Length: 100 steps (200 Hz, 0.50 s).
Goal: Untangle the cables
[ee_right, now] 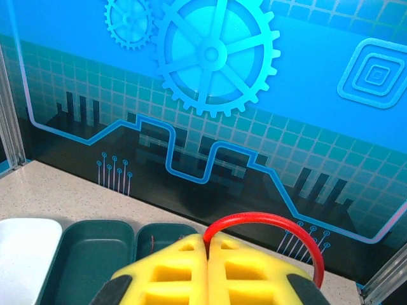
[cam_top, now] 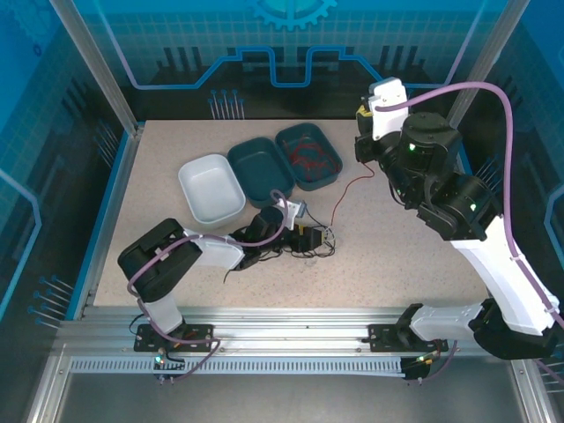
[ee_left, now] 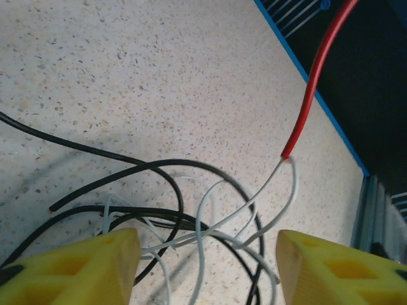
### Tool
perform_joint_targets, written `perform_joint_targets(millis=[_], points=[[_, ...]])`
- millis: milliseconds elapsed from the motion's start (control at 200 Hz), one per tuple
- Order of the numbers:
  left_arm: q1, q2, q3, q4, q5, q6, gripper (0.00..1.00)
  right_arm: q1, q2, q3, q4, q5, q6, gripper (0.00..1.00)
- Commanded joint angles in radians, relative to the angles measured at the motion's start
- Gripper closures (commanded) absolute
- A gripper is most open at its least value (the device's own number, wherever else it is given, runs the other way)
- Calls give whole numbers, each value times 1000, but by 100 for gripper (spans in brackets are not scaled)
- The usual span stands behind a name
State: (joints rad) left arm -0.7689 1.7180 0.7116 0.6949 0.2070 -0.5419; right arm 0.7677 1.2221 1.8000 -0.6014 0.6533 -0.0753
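Pieces of white cable are hanging from the red cable's lower end [ee_left: 287, 154]. My left gripper needs to keep the black and white tangle [ee_left: 202, 233] back while my right gripper pulls the red cable free.
The cables [cam_top: 310, 240] lie in a tangle of black and whitish-grey strands on the table in front of my left arm. My left gripper [cam_top: 295, 216] hovers just over that tangle, open. In the left wrist view its yellow fingers [ee_left: 82, 267] stand wide apart around the black and white loops [ee_left: 203, 222], clamping none of them. A red cable [ee_left: 310, 89] rises from the white strands toward the upper right. My right gripper [cam_top: 368, 159] is raised at the right rear, shut on the red cable [cam_top: 352, 187]. In the right wrist view the red cable [ee_right: 267, 219] arches out from between the pressed pads of the right gripper [ee_right: 207, 244].
Three trays stand at the rear centre: a white one [cam_top: 211, 189], a dark teal one [cam_top: 262, 172], and another teal one [cam_top: 328, 148] holding red wires. Blue panels wall in the table, and an aluminium rail runs along the near edge [cam_top: 291, 317].
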Motion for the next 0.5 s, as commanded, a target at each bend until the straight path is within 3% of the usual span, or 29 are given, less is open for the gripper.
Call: perform_joint_targets(millis=[0, 165, 335, 495], points=[[-7, -82, -1, -21, 1, 15, 25, -20, -19, -43, 93, -18, 5, 100], [-6, -199, -8, -90, -31, 49, 18, -44, -29, -149, 171, -51, 26, 100], [-6, -262, -7, -182, -73, 123, 23, -90, -20, -197, 193, -97, 70, 100], [-8, -221, 11, -234, -106, 157, 28, -129, -15, -293, 267, -131, 77, 100]])
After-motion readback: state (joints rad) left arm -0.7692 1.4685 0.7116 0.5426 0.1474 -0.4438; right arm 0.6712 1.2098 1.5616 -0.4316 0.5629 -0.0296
